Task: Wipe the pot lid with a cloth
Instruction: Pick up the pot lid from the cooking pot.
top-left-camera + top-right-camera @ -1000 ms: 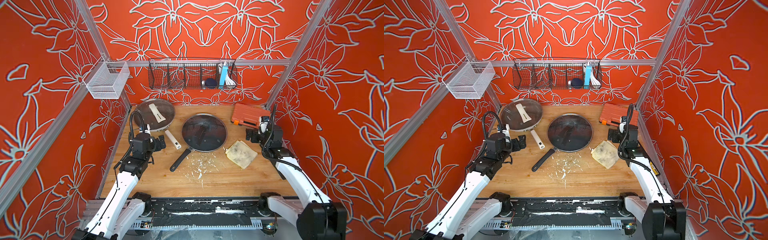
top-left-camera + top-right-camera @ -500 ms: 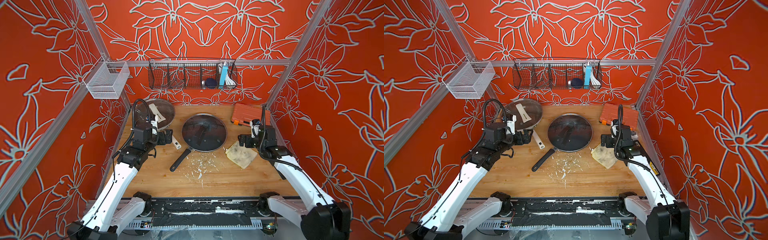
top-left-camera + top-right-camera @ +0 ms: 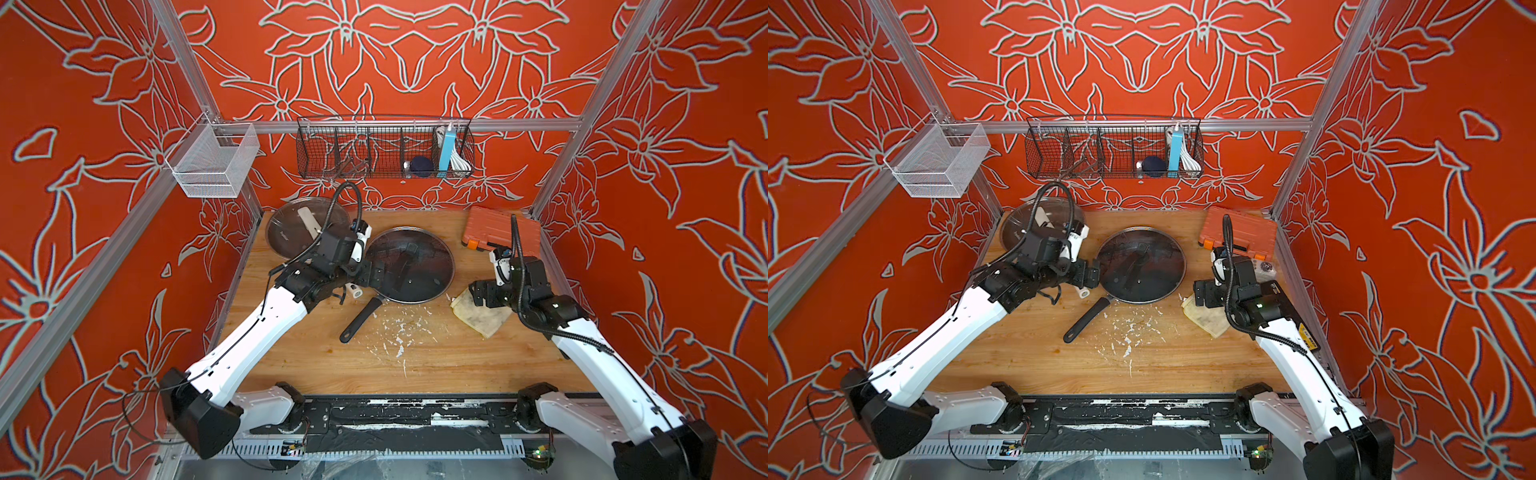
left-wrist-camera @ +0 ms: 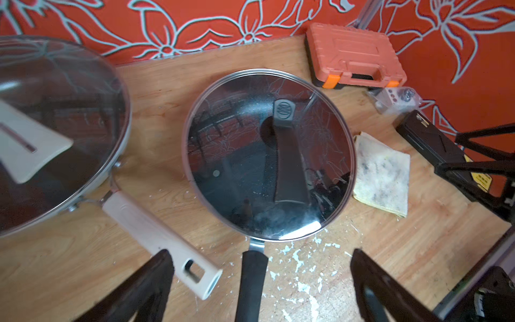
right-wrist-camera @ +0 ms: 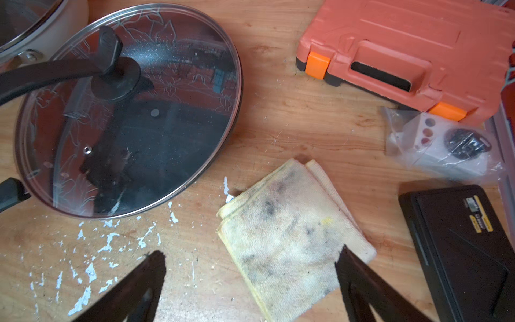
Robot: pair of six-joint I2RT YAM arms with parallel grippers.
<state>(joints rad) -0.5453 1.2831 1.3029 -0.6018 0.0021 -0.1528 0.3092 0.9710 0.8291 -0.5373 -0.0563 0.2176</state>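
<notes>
The lid's black handle (image 4: 290, 163) stands clear and has its narrow width toward the open fingers, so the robot's left gripper should go on in before it closes, until those fingers are on both sides of the handle's base (image 4: 282, 123).
A glass pot lid (image 3: 409, 266) (image 3: 1140, 266) (image 4: 267, 156) (image 5: 125, 111) with a black handle sits on a black pan in the middle of the wooden table. My left gripper (image 3: 368, 274) (image 3: 1090, 272) (image 4: 260, 253) is open at the lid's left rim, above the pan's black handle (image 4: 250, 284), holding nothing. The cloth (image 3: 482, 316) (image 3: 1208, 318) (image 4: 381, 175) (image 5: 287, 237), cream with dark stains and folded, lies right of the pan. Just above its near-left corner hangs my right gripper (image 3: 478, 291) (image 3: 1202, 293) (image 5: 250, 251), open and empty.
A cream pan with a second glass lid (image 3: 307, 228) (image 4: 55, 125) stands at the back left, its cream handle (image 4: 158, 237) beside my left fingers. An orange case (image 3: 498, 228) (image 5: 404, 50), a bag of parts (image 5: 440, 145) and a black box (image 5: 459, 251) crowd the right. White flakes (image 3: 399, 332) litter the front.
My left arm has swung right from the cream pan to the black pan's lid rim. My right arm has come forward and left, down over the cloth. Both grippers stay open.
</notes>
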